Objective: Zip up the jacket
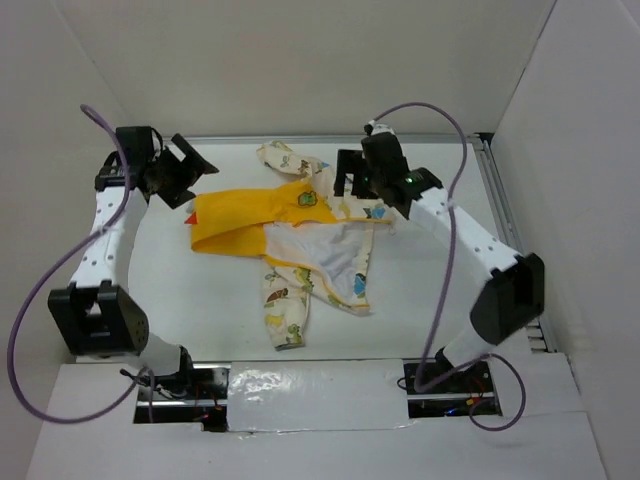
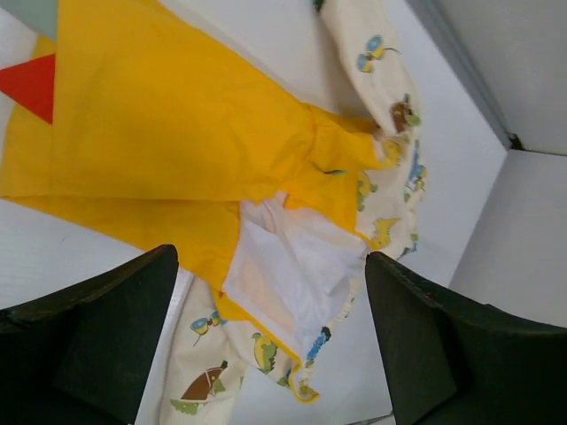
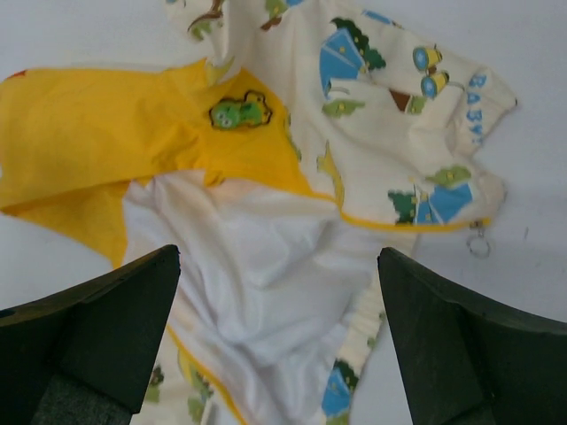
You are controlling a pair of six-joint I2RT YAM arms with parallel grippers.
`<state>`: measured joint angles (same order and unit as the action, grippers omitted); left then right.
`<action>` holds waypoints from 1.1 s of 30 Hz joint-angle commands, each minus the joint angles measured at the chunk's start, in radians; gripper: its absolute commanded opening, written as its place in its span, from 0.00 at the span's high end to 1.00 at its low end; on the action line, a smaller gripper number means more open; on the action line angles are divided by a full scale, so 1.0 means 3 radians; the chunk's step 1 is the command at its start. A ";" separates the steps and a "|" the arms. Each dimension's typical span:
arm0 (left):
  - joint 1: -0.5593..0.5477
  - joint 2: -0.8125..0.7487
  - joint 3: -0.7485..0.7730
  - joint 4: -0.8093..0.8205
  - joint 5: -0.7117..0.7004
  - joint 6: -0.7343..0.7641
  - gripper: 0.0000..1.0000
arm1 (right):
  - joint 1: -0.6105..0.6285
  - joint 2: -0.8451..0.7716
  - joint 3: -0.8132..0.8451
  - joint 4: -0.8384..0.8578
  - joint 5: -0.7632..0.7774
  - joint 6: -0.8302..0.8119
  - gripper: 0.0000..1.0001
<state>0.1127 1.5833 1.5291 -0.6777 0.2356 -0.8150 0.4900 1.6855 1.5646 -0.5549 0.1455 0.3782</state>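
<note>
The jacket lies crosswise with its yellow hood by my left gripper, so my grippers should turn the hood toward the back wall and front hem toward me first.
The jacket lies crumpled in the middle of the white table. It is open, with its white inner side facing up and the yellow hood spread to the left. One cream printed sleeve points toward the near edge. A small metal zipper ring lies on the table by the front hem. My left gripper hovers open beside the hood's left end, nothing between its fingers. My right gripper hangs open above the jacket's upper right part, also holding nothing.
White walls close in the table on the left, back and right. A metal rail runs along the right side. Purple cables loop from both arms. A strip of shiny tape sits between the arm bases at the near edge.
</note>
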 commanded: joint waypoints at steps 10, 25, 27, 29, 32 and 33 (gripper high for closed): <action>-0.0973 -0.1647 -0.2412 0.0883 0.0196 -0.0029 0.01 | 0.0427 -0.1196 -0.2045 0.0566 0.0247 0.0524 0.00; -0.2707 -0.1147 -0.2760 0.1440 -0.0121 -0.0765 0.01 | 0.0289 0.0819 -0.0782 0.0525 -0.0173 0.0713 0.00; -0.2652 -0.0882 -0.2710 0.1487 -0.0197 -0.0801 0.01 | 0.0259 0.0794 -0.0925 0.0581 -0.0214 0.0759 0.00; -0.2595 -0.0555 -0.2551 0.1396 -0.0324 -0.0933 0.01 | 0.0264 0.0692 -0.1145 0.0632 -0.0275 0.0754 0.00; -0.2457 -0.0141 -0.2316 0.1262 -0.0493 -0.1051 0.01 | 0.0264 0.0472 -0.1553 0.0821 -0.0469 0.0810 0.00; -0.2345 -0.0028 -0.2280 0.1262 -0.0499 -0.1047 0.01 | 0.0264 0.0325 -0.1676 0.0882 -0.0627 0.0825 0.00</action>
<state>-0.6430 1.4994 0.7826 -0.2947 0.1516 -1.0782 0.5690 1.8553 1.1671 -0.3122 0.0612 0.5915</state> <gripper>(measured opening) 0.993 0.995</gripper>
